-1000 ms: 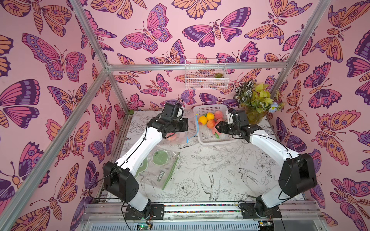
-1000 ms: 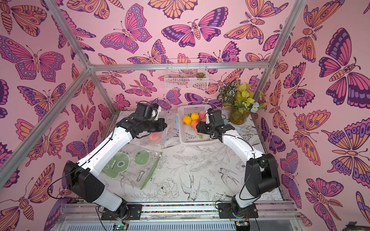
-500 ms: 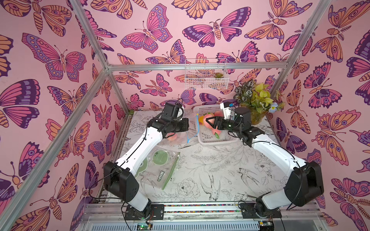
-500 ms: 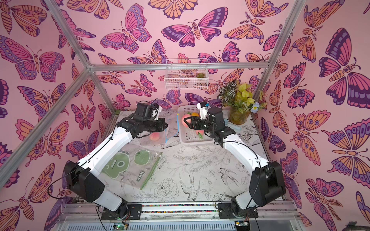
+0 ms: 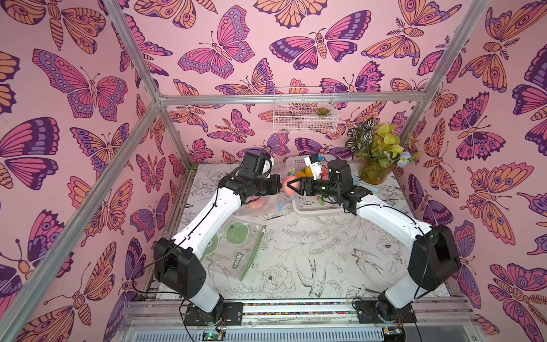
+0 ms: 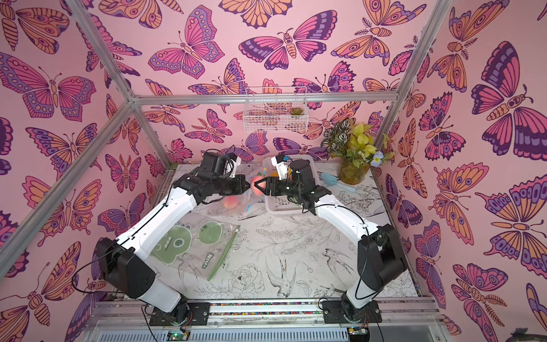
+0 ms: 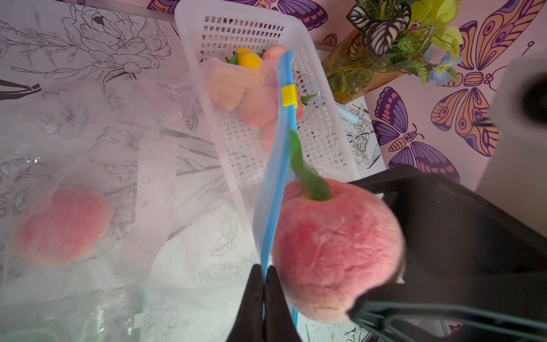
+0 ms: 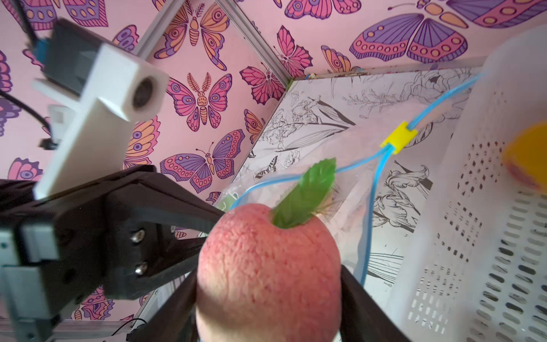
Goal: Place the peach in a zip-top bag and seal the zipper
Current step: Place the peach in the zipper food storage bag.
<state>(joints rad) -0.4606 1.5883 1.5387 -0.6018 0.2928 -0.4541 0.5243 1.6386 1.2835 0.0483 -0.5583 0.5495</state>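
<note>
The pink peach has the bag's opening (image 8: 351,210) gaping straight ahead of it, so the robot's right gripper should go on pushing the peach in until it is past the blue rim (image 8: 371,210).
My right gripper (image 8: 268,271) is shut on a pink peach (image 8: 266,272) with a green leaf and holds it in the air. In both top views the peach (image 5: 286,183) (image 6: 254,180) hangs between the two grippers, left of the basket. My left gripper (image 7: 263,269) is shut on the blue zipper rim of the clear zip-top bag (image 7: 276,165) and holds it up. The held peach (image 7: 334,254) touches the outer side of that rim. The bag's mouth (image 8: 370,207) gapes below a yellow slider (image 8: 399,142). Another peach (image 7: 62,225) lies inside the bag.
A white perforated basket (image 5: 313,204) with oranges and other fruit stands right of the bag. A vase of flowers (image 5: 376,171) stands at the back right, with a pale blue tool (image 6: 334,180) beside it. A second bag with green prints (image 5: 239,251) lies flat in front.
My right gripper has lifted the peach out of the basket and carried it left to the bag's rim. My left gripper has kept its hold on the bag.
</note>
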